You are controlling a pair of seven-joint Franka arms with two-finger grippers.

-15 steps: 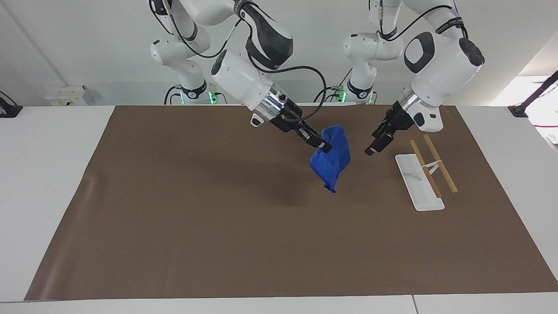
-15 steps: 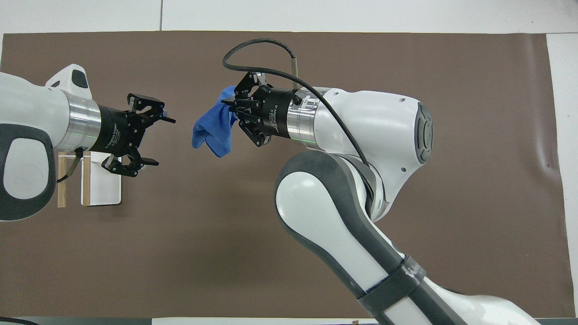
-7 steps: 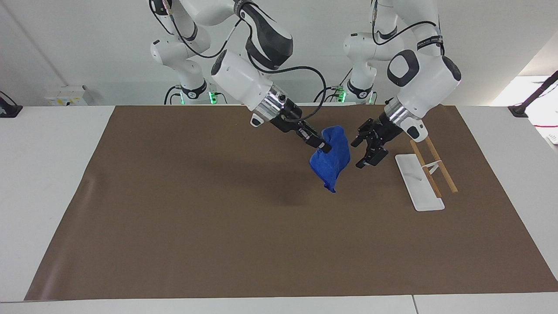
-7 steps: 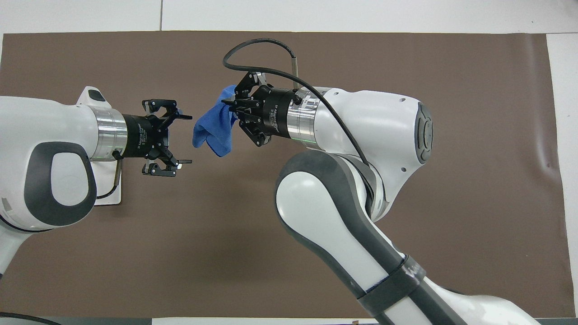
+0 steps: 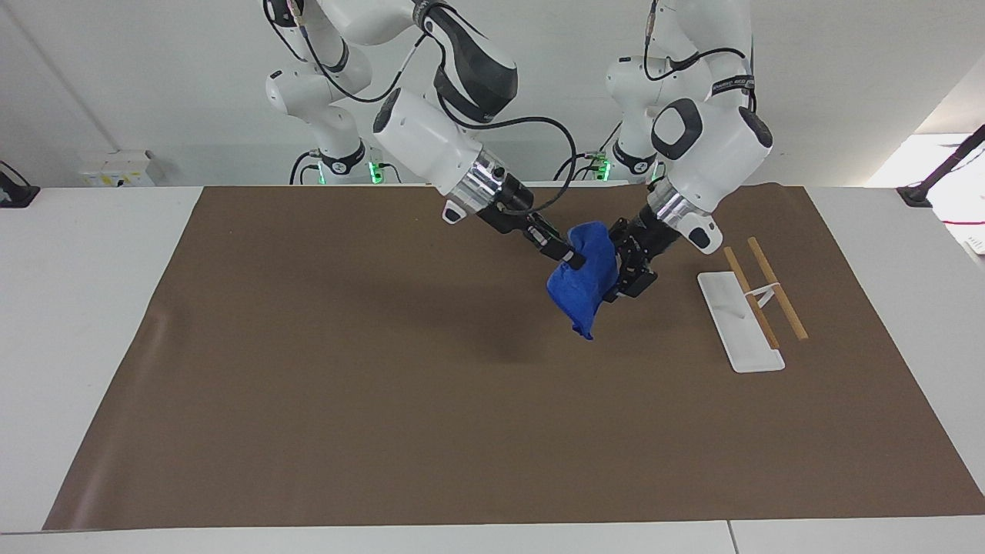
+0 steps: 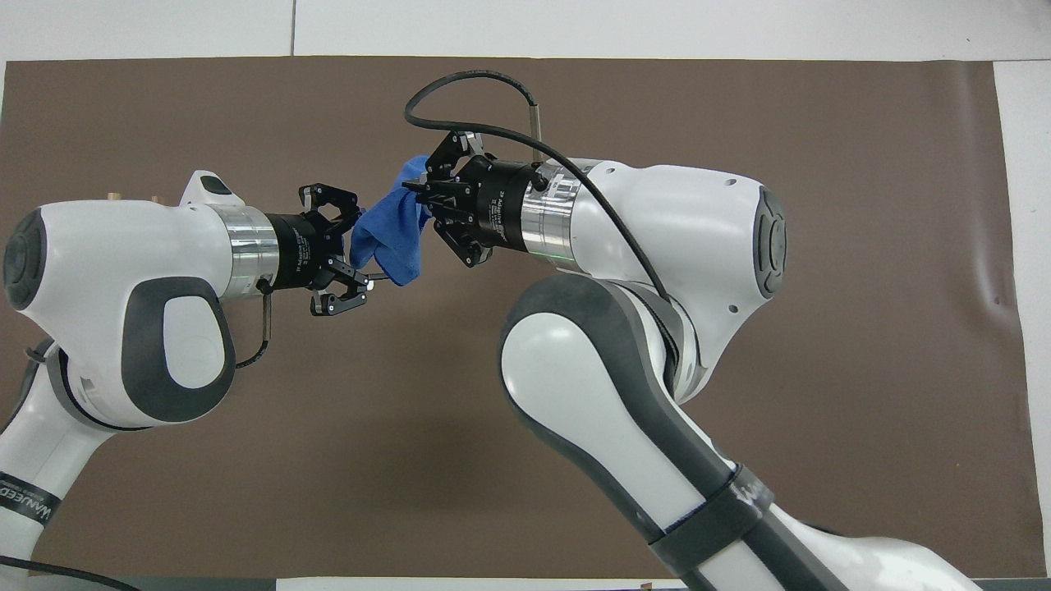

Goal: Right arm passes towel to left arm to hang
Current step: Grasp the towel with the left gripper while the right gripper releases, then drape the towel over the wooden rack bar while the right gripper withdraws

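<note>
My left gripper should close on the hanging end (image 6: 367, 236) before my right gripper opens, because my right gripper is holding the towel's upper edge (image 6: 415, 168) far from the rack.
The blue towel (image 5: 585, 288) hangs bunched in the air over the brown mat (image 5: 346, 385), toward the left arm's end of the table. My right gripper (image 5: 568, 258) is shut on the towel's upper edge and holds it up; it also shows in the overhead view (image 6: 420, 203), with the towel (image 6: 392, 234) drooping from it. My left gripper (image 5: 622, 268) is open beside the towel, and in the overhead view (image 6: 361, 250) its fingers stand on either side of the towel's hanging end.
A rack with a white base (image 5: 737, 327) and two wooden bars (image 5: 777, 298) lies on the mat toward the left arm's end. In the overhead view the left arm covers it, apart from the bar tips (image 6: 115, 197).
My left arm has swung from beside the rack toward the towel, and its open gripper now straddles the towel's hanging end. The right arm and towel have stayed still.
</note>
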